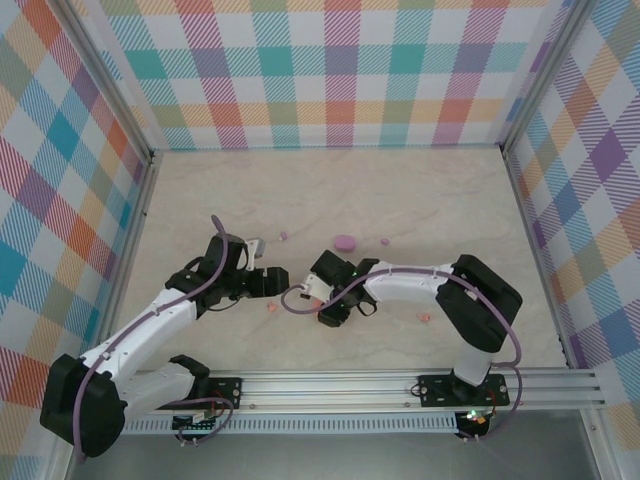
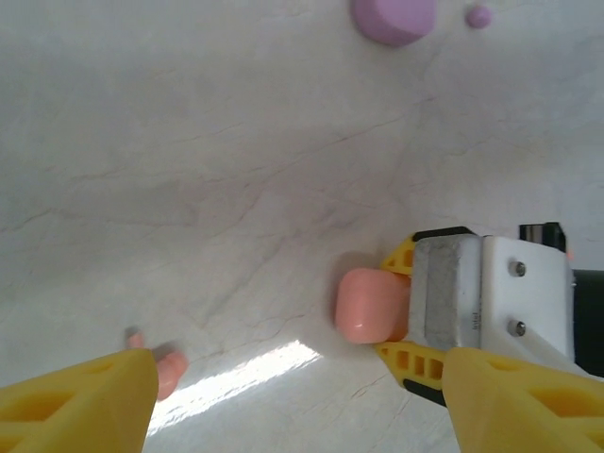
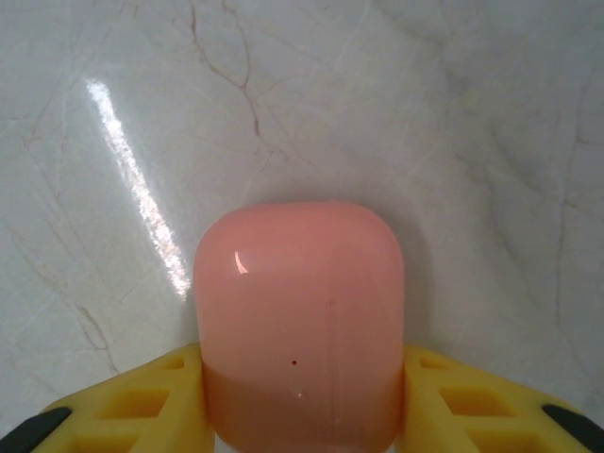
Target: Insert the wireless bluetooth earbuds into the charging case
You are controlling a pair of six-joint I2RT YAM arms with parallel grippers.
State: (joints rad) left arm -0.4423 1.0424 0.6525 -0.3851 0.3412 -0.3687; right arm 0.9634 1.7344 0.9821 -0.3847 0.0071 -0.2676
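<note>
My right gripper is lifting the orange case, and the orange case's loose end [image 2: 357, 304] sticks out toward my open left gripper [image 1: 280, 281], so it should keep lifting and holding it until my left gripper closes there.
My right gripper [image 3: 300, 408] is shut on the salmon-orange charging case [image 3: 300, 321], its yellow fingers [image 3: 151, 401] pressing both sides just above the table. In the top view that case [image 1: 311, 290] sits at the tip of the right gripper [image 1: 316, 288]. My left gripper [image 2: 302, 415] is open and empty, facing the case [image 2: 371, 304] from the left. One orange earbud [image 2: 165, 368] lies by its left finger [image 2: 85, 401], in the top view [image 1: 270, 308]. A second orange earbud [image 1: 424, 317] lies to the right. Two lilac earbuds [image 1: 284, 236] [image 1: 386, 241] flank the purple case [image 1: 344, 242].
Checkered walls [image 1: 330, 70] close the marble table [image 1: 420, 190] on three sides, and a metal rail [image 1: 400, 385] runs along the near edge. The purple case [image 2: 394, 19] and a lilac earbud [image 2: 478, 15] lie farther back from the grippers.
</note>
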